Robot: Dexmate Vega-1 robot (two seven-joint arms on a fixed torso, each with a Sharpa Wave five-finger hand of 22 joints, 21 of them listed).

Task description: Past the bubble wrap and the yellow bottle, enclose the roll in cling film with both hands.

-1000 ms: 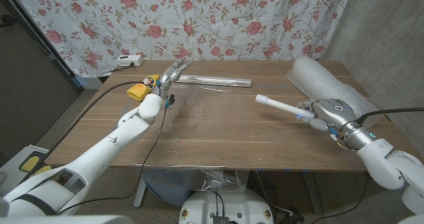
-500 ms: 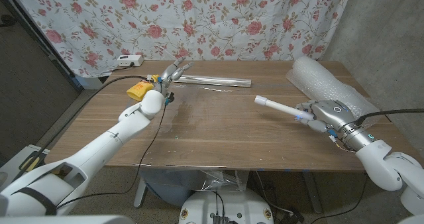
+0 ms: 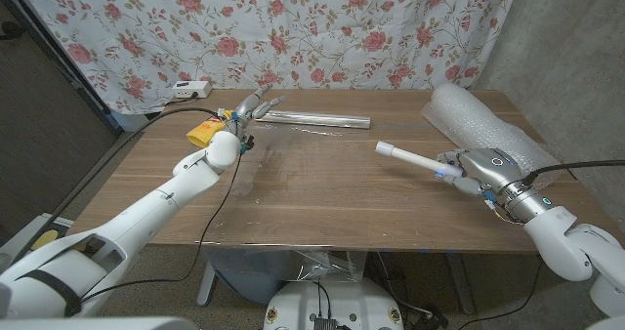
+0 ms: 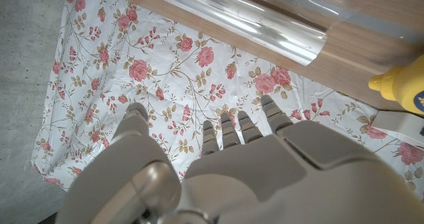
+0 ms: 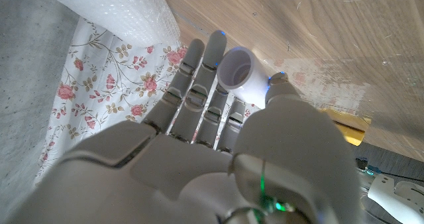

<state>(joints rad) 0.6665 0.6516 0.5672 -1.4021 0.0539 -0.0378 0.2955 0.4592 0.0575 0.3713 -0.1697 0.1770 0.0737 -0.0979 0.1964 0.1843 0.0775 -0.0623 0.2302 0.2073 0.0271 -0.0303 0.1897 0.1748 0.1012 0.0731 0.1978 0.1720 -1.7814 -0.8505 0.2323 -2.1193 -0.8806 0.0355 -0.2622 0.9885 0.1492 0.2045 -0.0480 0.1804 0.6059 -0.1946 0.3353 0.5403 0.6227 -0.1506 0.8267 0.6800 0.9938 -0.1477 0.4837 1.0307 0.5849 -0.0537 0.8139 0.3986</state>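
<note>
My gripper will bring the clear sheet (image 3: 293, 179) up with the cling film roll when it lifts the roll, with the sheet slanting toward the front edge, because glints trail (image 3: 317, 132) beside the roll.
The cling film roll (image 3: 314, 120) lies across the far middle of the table, also seen as a shiny tube, the cling film roll (image 4: 265, 26), beyond my left fingers. My left hand (image 3: 250, 108) hovers at its left end with fingers spread and nothing in them; in the left wrist view the left hand (image 4: 218, 164) holds nothing. The yellow bottle (image 3: 204, 131) lies just left of that hand. My right hand (image 3: 471, 168) grips a white roll (image 3: 410, 157) that points left above the table; the white roll (image 5: 240, 70) sits between thumb and fingers. Bubble wrap (image 3: 480, 123) lies behind the right hand.
A faint clear sheet of film (image 3: 278, 169) seems to spread from the roll over the table toward the front edge. A white power strip (image 3: 190, 89) sits at the back left corner. A floral curtain (image 3: 322, 27) hangs behind the table.
My left hand has barely moved, staying near the cling film roll's left end. The right hand and the white roll have barely moved.
</note>
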